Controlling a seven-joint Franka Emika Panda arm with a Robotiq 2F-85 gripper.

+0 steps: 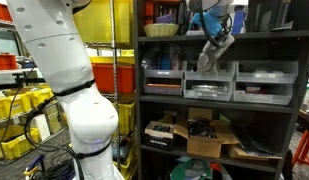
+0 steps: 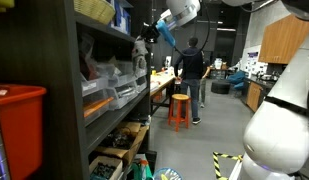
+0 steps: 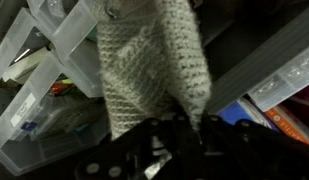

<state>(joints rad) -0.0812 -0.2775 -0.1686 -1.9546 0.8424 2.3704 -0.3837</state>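
Note:
The grey cloth's lower end (image 1: 205,67) is still hanging at the clear drawer, so next my gripper raises the cloth up past the top shelf's edge (image 1: 245,36) to get it clear.
My gripper (image 3: 174,125) is shut on a grey knitted cloth (image 3: 149,65), which hangs from the jaws and fills the middle of the wrist view. In an exterior view the gripper (image 1: 216,30) holds the cloth (image 1: 214,52) in front of the dark shelf unit (image 1: 144,90), just below the top shelf and above the clear plastic drawers (image 1: 209,85). In an exterior view the arm (image 2: 174,18) reaches to the shelf front and the gripper (image 2: 146,38) sits at the shelf edge; the cloth is plain to see there, hanging from the gripper.
Clear drawers (image 3: 44,90) with small parts lie behind the cloth. A wicker basket (image 1: 161,29) sits on the top shelf, cardboard boxes (image 1: 209,135) lower down. Yellow bins (image 1: 19,105) and a red bin (image 2: 16,125) stand nearby. A person (image 2: 194,70) stands by an orange stool (image 2: 180,108).

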